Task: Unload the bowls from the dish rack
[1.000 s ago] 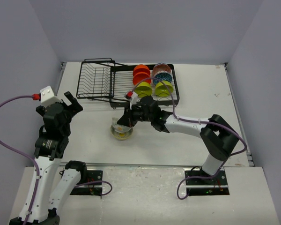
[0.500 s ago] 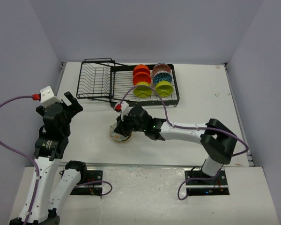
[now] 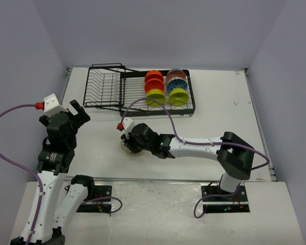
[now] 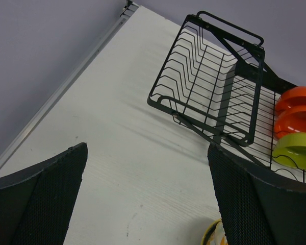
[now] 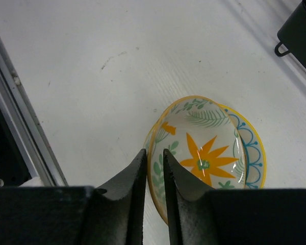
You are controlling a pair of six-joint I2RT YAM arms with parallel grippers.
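The cream bowl (image 5: 206, 153) is facing up above the second floral bowl (image 5: 254, 153). My right gripper should keep moving the cream bowl's rim down until the cream bowl nests, and then let go.
My right gripper (image 5: 154, 153) is shut on the left rim of a cream bowl with an orange flower (image 5: 204, 153). That bowl rests tilted in a second floral bowl with a blue-patterned rim (image 5: 252, 153) on the table. From above, the right gripper (image 3: 130, 142) covers most of the bowls (image 3: 126, 148). The black dish rack (image 3: 107, 87) stands at the back and holds two orange-red bowls (image 3: 154, 77), two lime green bowls (image 3: 155, 97), a blue speckled bowl (image 3: 176, 84) and a pinkish-brown bowl (image 3: 175, 75). My left gripper (image 3: 75, 113) is open and empty, held above the table's left side.
In the left wrist view, between the open fingers (image 4: 46, 194), lie bare table and the rack's angled basket section (image 4: 214, 97), which holds no dishes. A metal rail (image 5: 20, 112) runs along the table's near edge. Walls close in the left, back and right.
My right gripper has moved left and toward the near edge, carrying the floral bowl down onto the other floral bowl on the table. The left arm has not moved.
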